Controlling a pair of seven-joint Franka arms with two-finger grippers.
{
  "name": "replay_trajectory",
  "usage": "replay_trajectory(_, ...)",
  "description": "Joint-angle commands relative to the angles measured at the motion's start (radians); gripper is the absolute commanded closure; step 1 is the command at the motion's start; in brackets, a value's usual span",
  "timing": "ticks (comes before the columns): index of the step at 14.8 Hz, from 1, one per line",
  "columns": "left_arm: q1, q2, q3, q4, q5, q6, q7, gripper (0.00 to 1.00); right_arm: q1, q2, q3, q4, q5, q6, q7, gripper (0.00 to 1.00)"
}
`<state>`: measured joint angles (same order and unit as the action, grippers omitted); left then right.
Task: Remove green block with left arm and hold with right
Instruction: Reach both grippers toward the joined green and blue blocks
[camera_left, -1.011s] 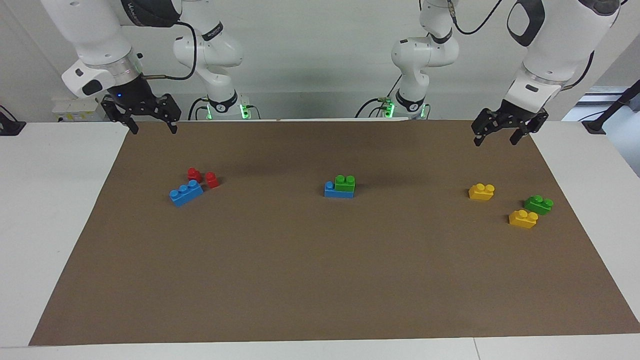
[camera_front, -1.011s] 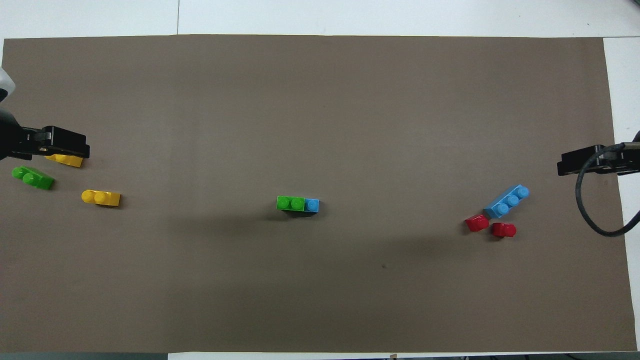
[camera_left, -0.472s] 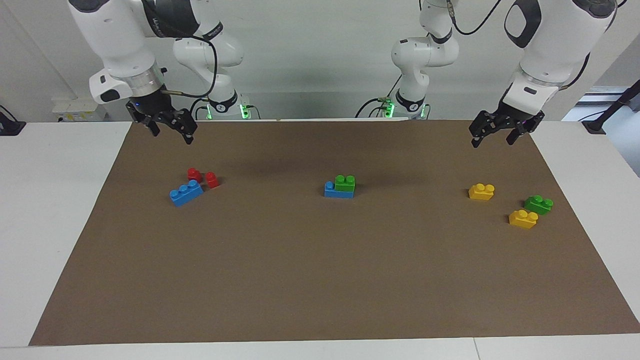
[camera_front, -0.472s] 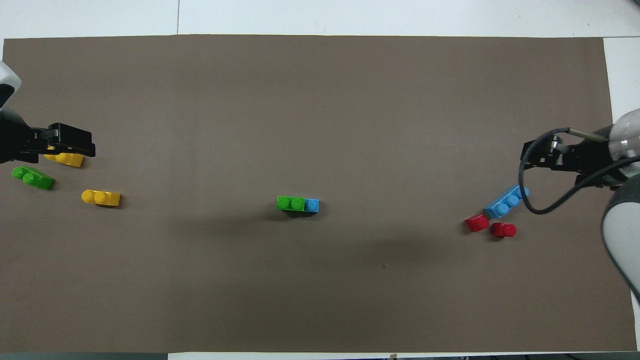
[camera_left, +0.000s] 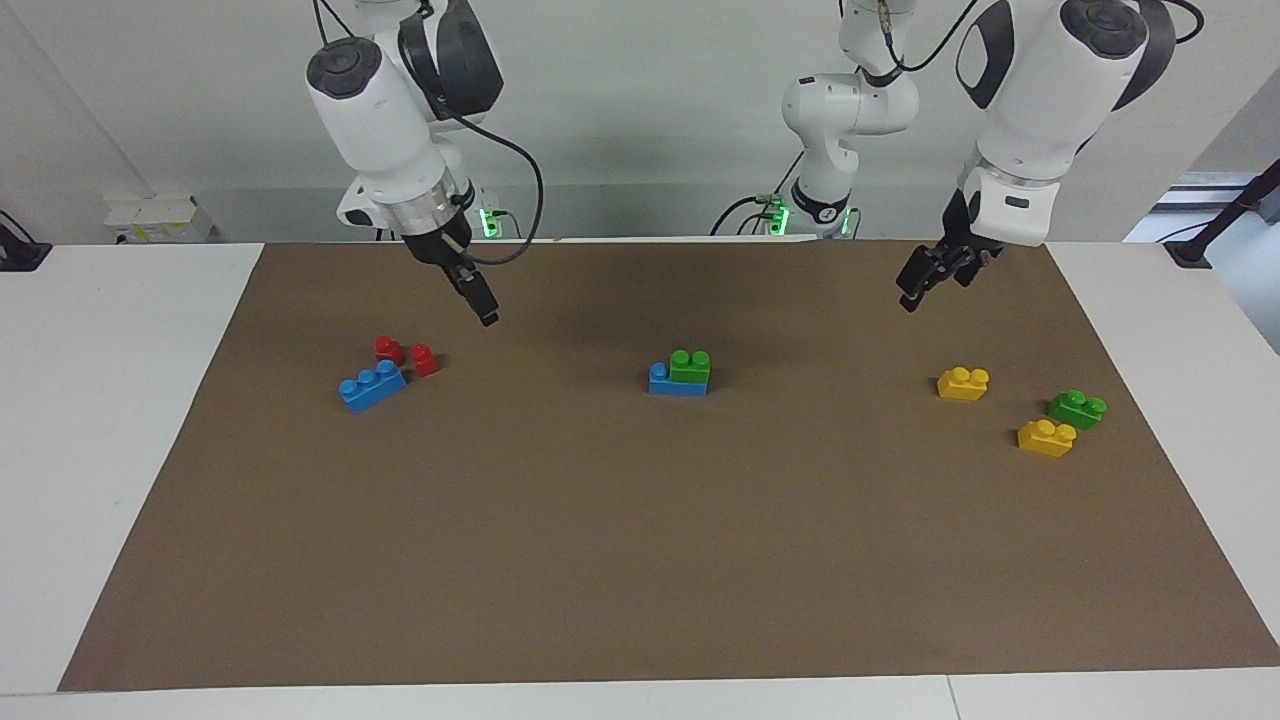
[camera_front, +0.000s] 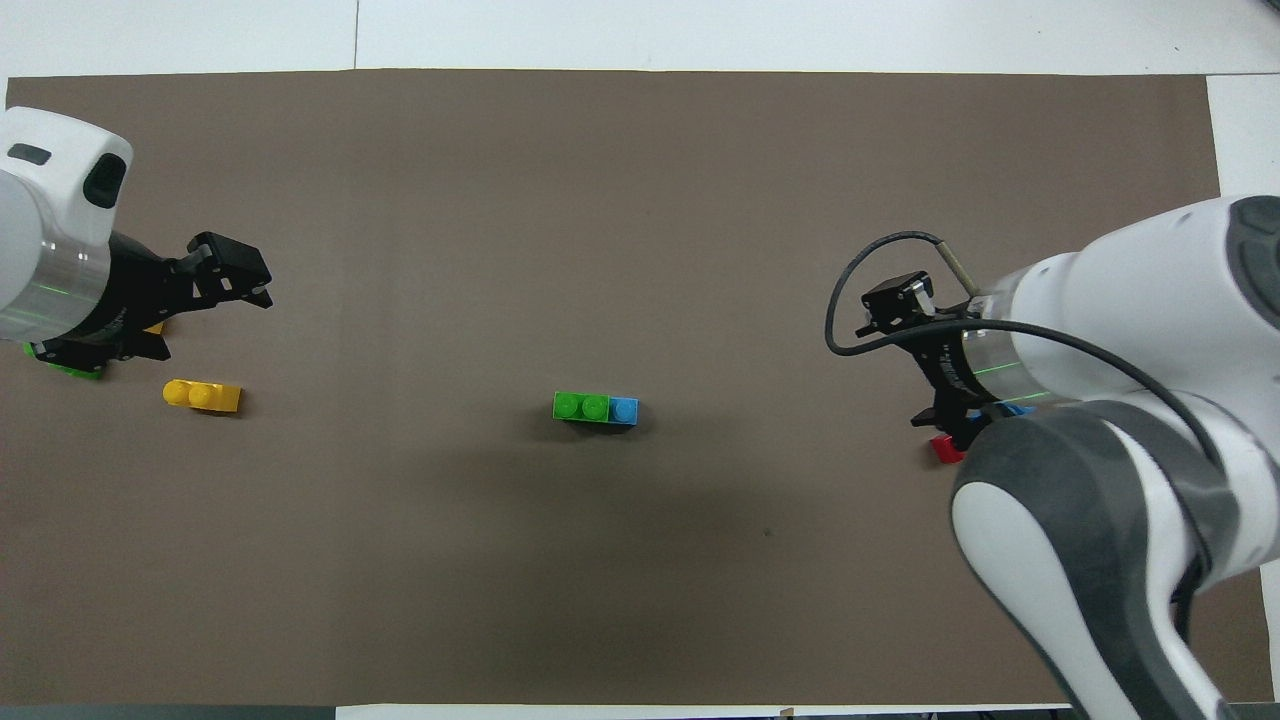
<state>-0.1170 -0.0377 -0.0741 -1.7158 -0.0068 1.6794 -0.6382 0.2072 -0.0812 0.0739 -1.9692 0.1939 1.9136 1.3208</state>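
My right gripper should move next, as the blue brick's end (camera_front: 624, 410) juts past the green block toward it, until it reaches that end and closes there.
A green block (camera_left: 690, 366) with two studs sits on a blue brick (camera_left: 662, 381) at the middle of the brown mat; the pair also shows in the overhead view, green block (camera_front: 581, 407) and blue brick (camera_front: 625, 410). My right gripper (camera_left: 483, 310) hangs in the air over the mat between the red blocks and the stacked pair. My left gripper (camera_left: 912, 292) is open and empty, in the air over the mat above the yellow brick (camera_left: 963, 383). In the overhead view the left gripper (camera_front: 245, 283) and the right gripper (camera_front: 893, 303) are both well apart from the stack.
A second green block (camera_left: 1077, 408) and another yellow brick (camera_left: 1046, 438) lie toward the left arm's end. Two red blocks (camera_left: 405, 354) and a blue three-stud brick (camera_left: 372, 386) lie toward the right arm's end. The brown mat (camera_left: 640, 560) covers the table.
Both arms have swung in from the table's ends toward the middle. The right gripper moved much more and turned edge-on. The blocks have not moved.
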Motion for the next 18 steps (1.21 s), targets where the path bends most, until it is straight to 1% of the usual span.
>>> replay_trajectory(1, -0.055, -0.065, 0.011, -0.102, -0.016, 0.051, -0.214, 0.0, 0.044, 0.043, -0.003, -0.049, 0.099, 0.108, 0.171, 0.0)
replay_trajectory(3, -0.105, -0.09, 0.011, -0.154, -0.016, 0.098, -0.427, 0.0, 0.073, 0.079, -0.002, -0.059, 0.188, 0.172, 0.26, 0.0)
replay_trajectory(5, -0.156, -0.122, 0.011, -0.22, -0.016, 0.158, -0.681, 0.0, 0.104, 0.095, -0.002, -0.094, 0.254, 0.261, 0.339, 0.0)
replay_trajectory(7, -0.19, -0.143, 0.01, -0.267, -0.016, 0.213, -0.844, 0.0, 0.147, 0.116, -0.002, -0.123, 0.298, 0.335, 0.373, 0.0)
replay_trajectory(9, -0.231, -0.154, 0.01, -0.297, -0.016, 0.221, -0.964, 0.0, 0.199, 0.153, -0.003, -0.143, 0.328, 0.41, 0.402, 0.0)
replay_trajectory(11, -0.277, -0.154, 0.01, -0.324, -0.016, 0.246, -1.092, 0.0, 0.25, 0.176, -0.002, -0.172, 0.343, 0.504, 0.413, 0.0)
replay_trajectory(13, -0.317, -0.148, 0.011, -0.363, -0.016, 0.313, -1.22, 0.0, 0.279, 0.207, -0.002, -0.178, 0.375, 0.571, 0.414, 0.0)
replay_trajectory(16, -0.375, -0.101, 0.011, -0.401, -0.016, 0.391, -1.334, 0.0, 0.32, 0.264, -0.002, -0.177, 0.381, 0.648, 0.413, 0.0)
replay_trajectory(18, -0.403, -0.067, 0.011, -0.412, -0.016, 0.446, -1.405, 0.0, 0.328, 0.299, -0.002, -0.175, 0.381, 0.682, 0.41, 0.0)
